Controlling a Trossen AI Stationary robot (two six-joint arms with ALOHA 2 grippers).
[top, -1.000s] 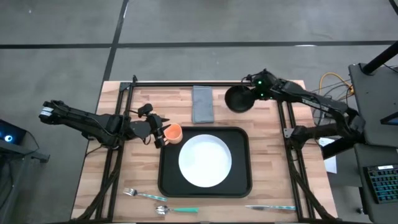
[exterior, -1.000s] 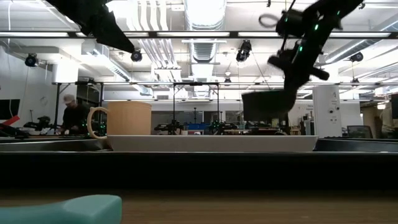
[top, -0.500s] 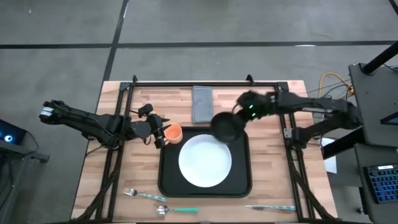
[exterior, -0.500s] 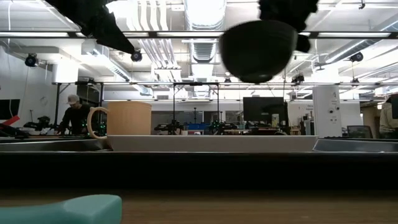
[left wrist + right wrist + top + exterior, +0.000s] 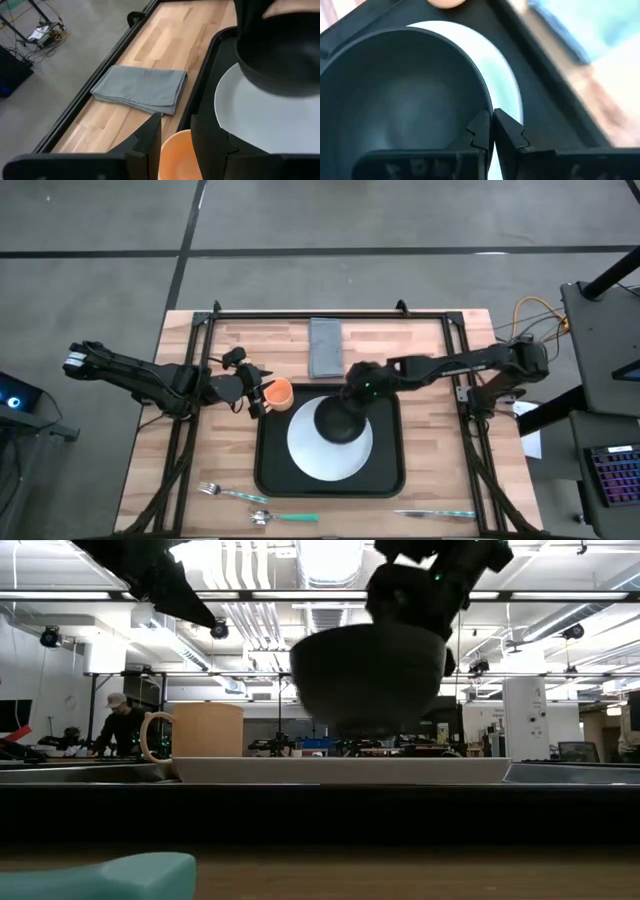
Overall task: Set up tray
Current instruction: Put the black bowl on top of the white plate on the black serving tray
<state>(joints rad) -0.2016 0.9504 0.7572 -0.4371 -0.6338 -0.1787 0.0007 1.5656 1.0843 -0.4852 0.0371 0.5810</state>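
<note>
The robot's right gripper should go on lowering the black bowl (image 5: 368, 680), which hangs opening up above the empty white plate, toward the plate's middle (image 5: 330, 441) until the bowl's base sits there.
The black tray (image 5: 385, 480) lies mid-table with a round white plate (image 5: 320, 455) on it. My right gripper (image 5: 491, 112) is shut on a black bowl (image 5: 338, 420), which hangs over the plate. An orange mug (image 5: 279, 393) stands at the tray's far left corner, its handle (image 5: 150, 736) toward the table's left. My left gripper (image 5: 258, 392) hovers above and just left of the mug, fingers a little apart. Nothing touches the mug (image 5: 205, 730) in the low view. My right gripper pinches the bowl's rim (image 5: 487, 102), one finger inside the bowl and one outside. The fingers slant down from the table's right side. The bowl (image 5: 370, 680) hangs upright, mouth up, clear of the plate (image 5: 340, 770).
A folded grey napkin (image 5: 325, 346) lies on the wood beyond the tray. A fork (image 5: 225, 493), a spoon (image 5: 285, 518) and a knife (image 5: 435, 513) lie along the near edge. A black frame (image 5: 300, 313) rims the table. A person (image 5: 120, 725) stands far behind.
My right gripper has swung the black bowl from the table's far right toward the middle and the near side, rolling as it went. It has also sunk a little. The bowl now hangs over the white plate, mouth up.
</note>
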